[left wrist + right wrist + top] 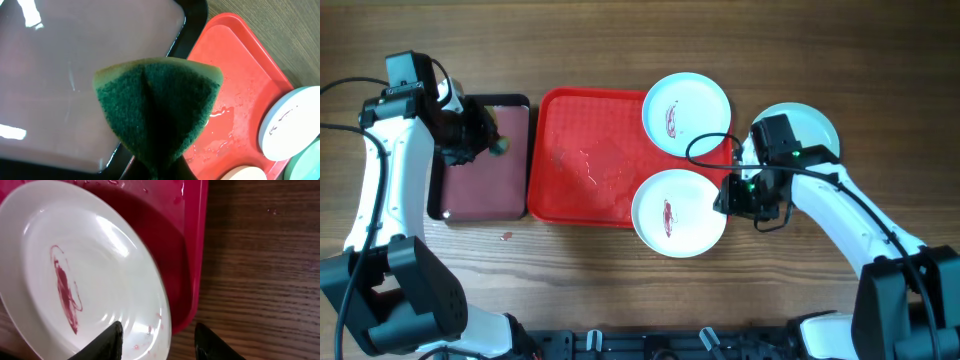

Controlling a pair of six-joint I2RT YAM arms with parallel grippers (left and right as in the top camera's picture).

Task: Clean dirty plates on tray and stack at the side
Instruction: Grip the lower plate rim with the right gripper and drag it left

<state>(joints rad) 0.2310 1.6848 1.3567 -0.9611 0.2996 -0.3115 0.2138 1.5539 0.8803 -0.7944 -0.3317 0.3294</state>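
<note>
The front plate sticks out over the red tray's edge (638,228), so the robot's right gripper should take hold of the plate's rim and bring the plate to the tray's empty left half (592,165) before scrubbing.
The red tray (585,155) lies mid-table. Two plates with red smears rest on its right end, one at the back (686,115) and one at the front (678,213). A third plate (812,122) sits on the table to the right, partly hidden by my right arm. My right gripper (730,195) is open; in the right wrist view its fingers (160,342) straddle the right rim of the front plate (75,270). My left gripper (480,135) is shut on a green sponge (157,105), held above the maroon tray (60,75).
The dark maroon, black-rimmed tray (480,190) holds shiny liquid and touches the red tray's left side. Water drops lie on the red tray's floor (220,117). A small red spot marks the table (506,237) in front of it.
</note>
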